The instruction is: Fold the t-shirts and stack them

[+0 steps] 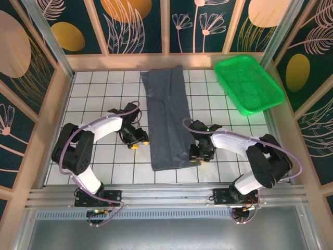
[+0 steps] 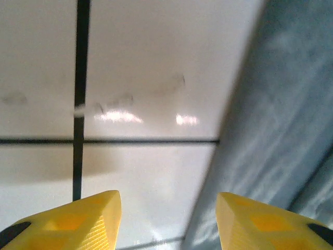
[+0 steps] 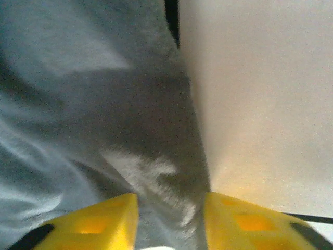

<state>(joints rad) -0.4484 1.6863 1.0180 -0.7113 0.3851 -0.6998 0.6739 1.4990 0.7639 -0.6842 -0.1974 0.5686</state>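
The t-shirt's near end (image 1: pixel 170 160) should fold over when I carry it outward. The far half (image 1: pixel 165 89) should stay put, because it lies flat along the tiles.
A dark slate-grey t-shirt (image 1: pixel 166 120) lies flat mid-table as a long narrow strip running from the back edge toward the front. My left gripper (image 1: pixel 136 143) is low over the white tiles just left of the strip's lower half. It is open, with bare table between the yellow fingers (image 2: pixel 93 221) and the t-shirt's edge (image 2: pixel 281 114) at the right finger. My right gripper (image 1: pixel 196 155) is at the strip's lower right edge. It is open more narrowly, and the t-shirt's edge (image 3: pixel 78 104) rises in a bunched fold between its fingers (image 3: pixel 104 224).
A bright green mesh basket (image 1: pixel 248 83) sits at the back right corner. The white tiled table (image 1: pixel 104 88) is walled by wooden rails on the left, back and right. Free tiles lie left of the shirt and between shirt and basket.
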